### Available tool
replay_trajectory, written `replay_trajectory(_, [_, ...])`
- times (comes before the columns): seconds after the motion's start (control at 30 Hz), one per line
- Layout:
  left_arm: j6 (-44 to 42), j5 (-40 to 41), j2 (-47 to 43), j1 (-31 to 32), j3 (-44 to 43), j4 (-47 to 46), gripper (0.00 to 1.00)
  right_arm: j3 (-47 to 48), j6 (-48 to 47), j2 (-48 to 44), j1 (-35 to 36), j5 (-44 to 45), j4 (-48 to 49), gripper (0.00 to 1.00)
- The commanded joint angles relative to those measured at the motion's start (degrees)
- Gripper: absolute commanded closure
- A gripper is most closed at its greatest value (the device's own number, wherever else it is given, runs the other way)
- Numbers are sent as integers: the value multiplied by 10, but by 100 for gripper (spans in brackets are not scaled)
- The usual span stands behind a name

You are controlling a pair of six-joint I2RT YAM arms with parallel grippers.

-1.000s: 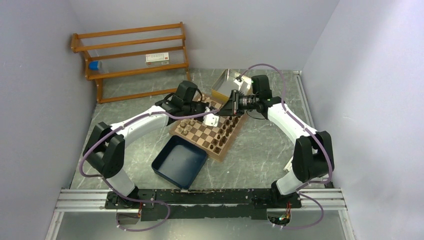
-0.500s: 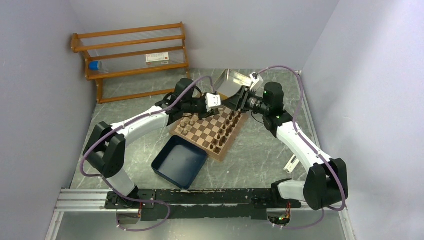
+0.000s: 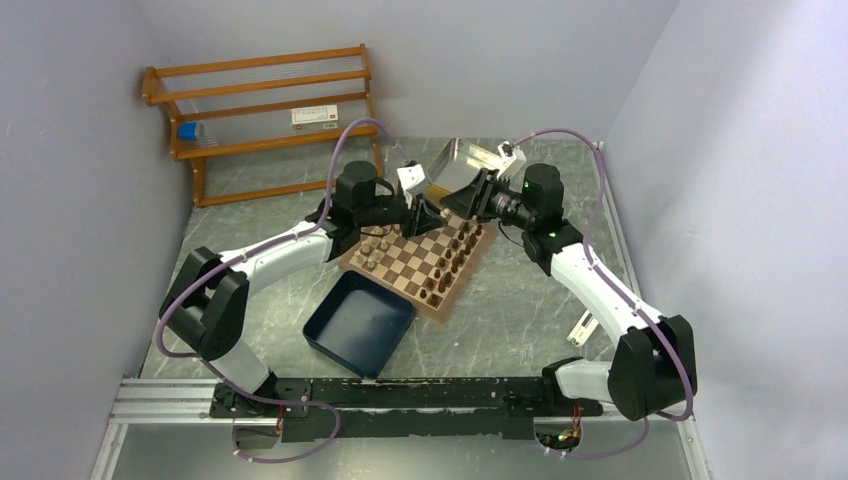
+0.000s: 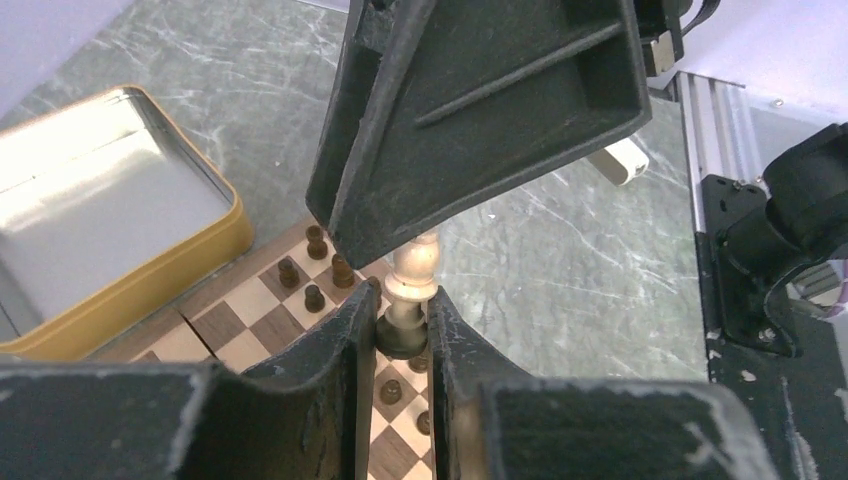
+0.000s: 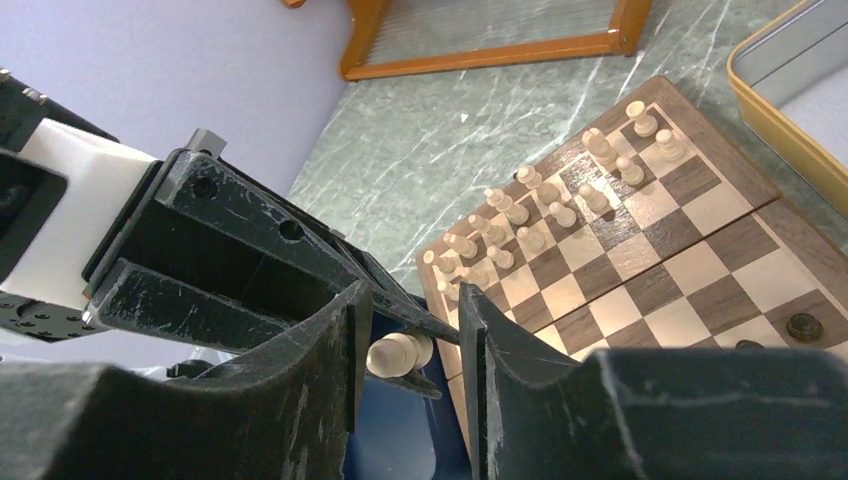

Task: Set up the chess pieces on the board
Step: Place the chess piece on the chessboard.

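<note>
The light chess piece's base is between my left gripper's fingers, so next my right gripper grabs the chess piece by its head to set it upright.
A light tan chess piece with a dark base is pinched at its base by my left gripper, lying sideways above the far end of the board. My right gripper faces it with its jaws open on either side of the piece's round head, with a gap on only one side. In the top view the two grippers meet tip to tip, left and right. Several light pieces stand along the board's left rows and dark pieces along its right rows.
An open shiny metal tin with a gold rim sits just behind the board, close to both grippers. A navy blue tray lies at the board's near left. A wooden rack stands against the back wall.
The right gripper has opened off the light piece, which stays in the left gripper. Both grippers have shifted from over the board toward its far end by the tin.
</note>
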State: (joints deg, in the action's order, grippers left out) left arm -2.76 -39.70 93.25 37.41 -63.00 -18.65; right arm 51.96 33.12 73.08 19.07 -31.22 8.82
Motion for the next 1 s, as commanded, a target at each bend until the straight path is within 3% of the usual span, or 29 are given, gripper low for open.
replay_trajectory(0.0, [67, -2, -23, -8, 22, -60, 85, -5, -15, -18, 6, 0, 23, 59])
replay_trajectory(0.3, [79, -11, -4, -19, 4, -31, 85, 1, -21, -37, 6, 5, 13, 56])
replay_trajectory(0.47, [91, -21, 1, -24, 4, -41, 86, 8, -37, -22, 11, -1, -15, 66])
replay_trajectory(0.73, [120, -33, 0, -27, 16, -77, 86, 29, -61, 3, 40, 13, -35, 63])
replay_trajectory(0.9, [107, -31, -5, -27, 15, -60, 86, 21, -59, -6, 46, 35, -27, 77])
replay_trajectory(0.97, [99, -25, -7, -28, 17, -47, 85, 16, -55, -13, 46, 44, -18, 76])
